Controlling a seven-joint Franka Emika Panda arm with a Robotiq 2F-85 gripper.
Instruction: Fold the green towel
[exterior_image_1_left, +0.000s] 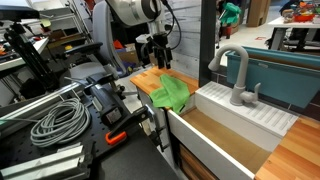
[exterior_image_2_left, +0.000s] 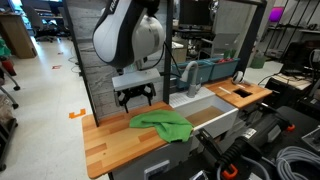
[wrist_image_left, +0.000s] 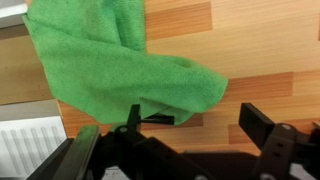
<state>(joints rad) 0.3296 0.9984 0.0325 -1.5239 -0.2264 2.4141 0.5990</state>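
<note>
My gripper should move down next, as my open fingers are on either side of the green towel's corner (wrist_image_left: 212, 88), until it can close on that corner.
The green towel (exterior_image_2_left: 162, 125) lies crumpled on the wooden counter (exterior_image_2_left: 110, 140) beside the sink. It shows in both exterior views (exterior_image_1_left: 171, 95) and fills the upper left of the wrist view (wrist_image_left: 110, 60). My gripper (exterior_image_2_left: 135, 99) hangs open just above the counter, behind the towel (exterior_image_1_left: 158, 55). In the wrist view the open fingers (wrist_image_left: 195, 120) straddle the towel's end, with one finger at the towel's corner. Nothing is held.
A white sink (exterior_image_2_left: 205, 110) with a grey faucet (exterior_image_1_left: 238, 75) adjoins the counter. A wooden board with a dark cutout (exterior_image_2_left: 240, 93) lies past the sink. Coiled grey cables (exterior_image_1_left: 55, 122) and clamps with orange handles (exterior_image_1_left: 125, 133) clutter the near bench.
</note>
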